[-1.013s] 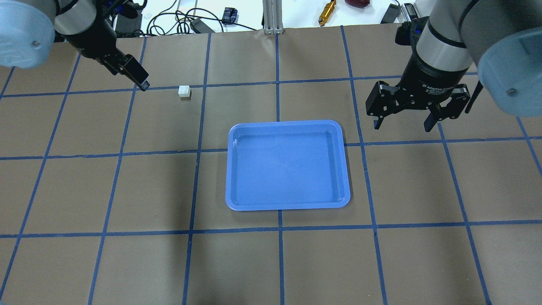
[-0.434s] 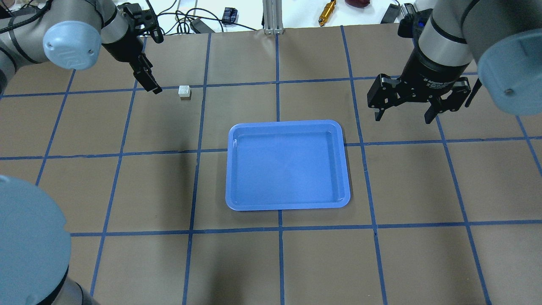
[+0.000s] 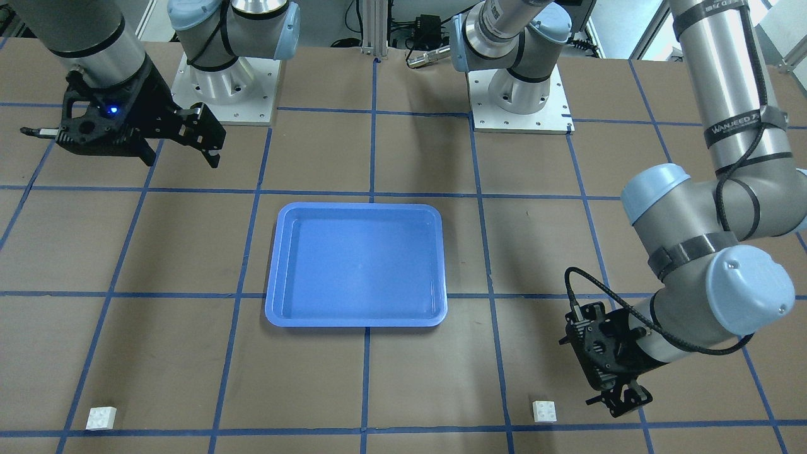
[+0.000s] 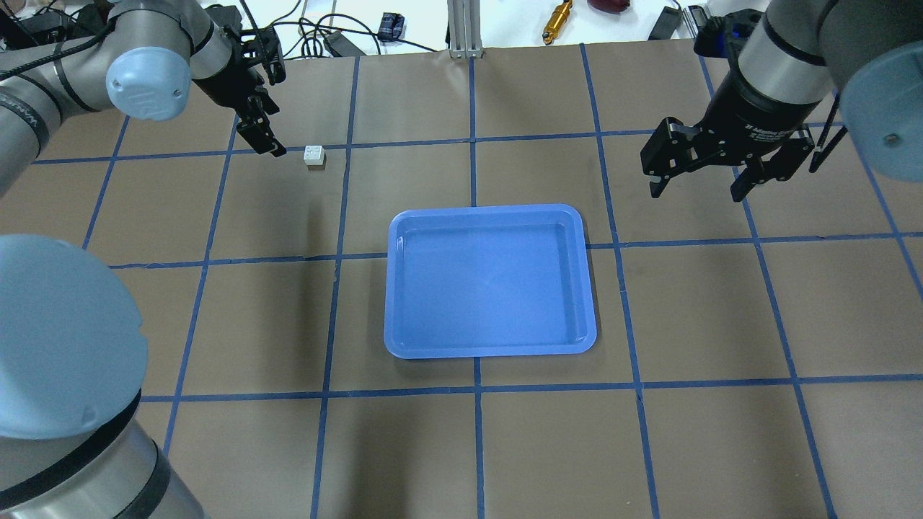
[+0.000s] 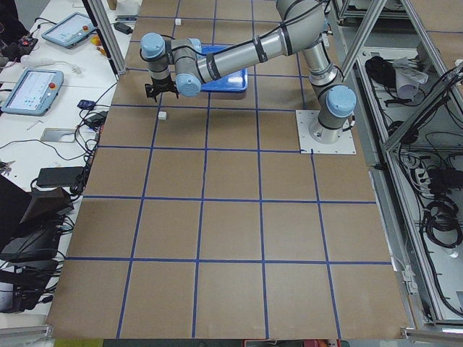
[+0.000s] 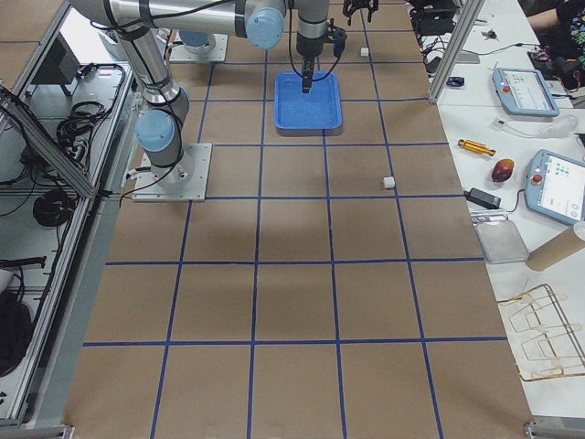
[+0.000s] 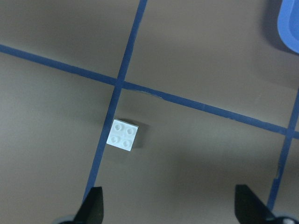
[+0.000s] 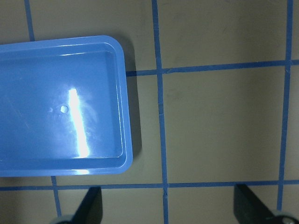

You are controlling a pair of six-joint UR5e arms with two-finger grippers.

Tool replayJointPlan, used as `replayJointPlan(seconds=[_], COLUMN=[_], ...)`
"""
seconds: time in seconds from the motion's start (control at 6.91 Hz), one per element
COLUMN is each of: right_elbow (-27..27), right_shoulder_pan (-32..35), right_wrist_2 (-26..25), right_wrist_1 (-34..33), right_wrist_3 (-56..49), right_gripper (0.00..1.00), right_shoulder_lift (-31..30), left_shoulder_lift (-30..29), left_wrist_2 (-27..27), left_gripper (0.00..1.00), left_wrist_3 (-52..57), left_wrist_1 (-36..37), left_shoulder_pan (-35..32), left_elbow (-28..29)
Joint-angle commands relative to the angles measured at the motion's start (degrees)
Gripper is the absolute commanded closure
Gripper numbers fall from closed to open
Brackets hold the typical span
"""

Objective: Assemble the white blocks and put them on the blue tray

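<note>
The white block (image 7: 122,135) with its studs up is free all around, so my left gripper goes on down toward it before it closes on its opposite sides (image 3: 545,412).
One white block (image 4: 314,156) sits on the table at the far left; it also shows in the front view (image 3: 545,411) and the left wrist view (image 7: 123,135). A second white block (image 3: 101,417) lies far off on my right side and does not show in the overhead view. The blue tray (image 4: 390,288) is empty at the table's middle. My left gripper (image 4: 268,144) is open and empty, just left of the first block and above it. My right gripper (image 4: 696,193) is open and empty, right of the tray and raised above the table.
The table is brown paper with a blue tape grid. Cables, a brass tool and small devices lie beyond the far edge (image 4: 555,21). The arm bases (image 3: 224,88) stand on the robot's side of the table.
My left arm has swung round and its gripper has moved right, close to the white block. My right gripper has moved slightly right and farther away.
</note>
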Motion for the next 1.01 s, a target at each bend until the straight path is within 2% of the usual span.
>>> replayJointPlan(seconds=[0.0,0.14,0.29,0.43,0.87], right_elbow=[-0.06,-0.49,-0.50,-0.50,-0.49], right_shoulder_pan=[-6.86,-8.89,-10.13,-11.62,-19.34], right_wrist_2=[4.71,5.08,5.17,5.17,17.87], right_wrist_1=[-0.73,-1.18,-4.31,-7.39,-9.43], right_wrist_3=[-17.67,-24.29,-33.23,-42.98,-64.36], right_gripper=[0.00,0.00,0.00,0.00,0.00], right_shoulder_lift=[0.71,1.68,3.34,4.75,10.45], left_shoulder_lift=[-3.70,-5.46,-6.43,-6.96,-9.16], left_wrist_2=[-5.56,-7.50,-8.91,-8.66,-8.57], left_gripper=[0.00,0.00,0.00,0.00,0.00], left_wrist_3=[6.23,6.77,13.30,15.02,16.27], left_wrist_1=[3.72,5.66,5.76,5.77,4.02], left_shoulder_pan=[1.83,1.84,2.01,2.10,2.02], left_elbow=[0.11,0.11,0.11,0.19,2.02])
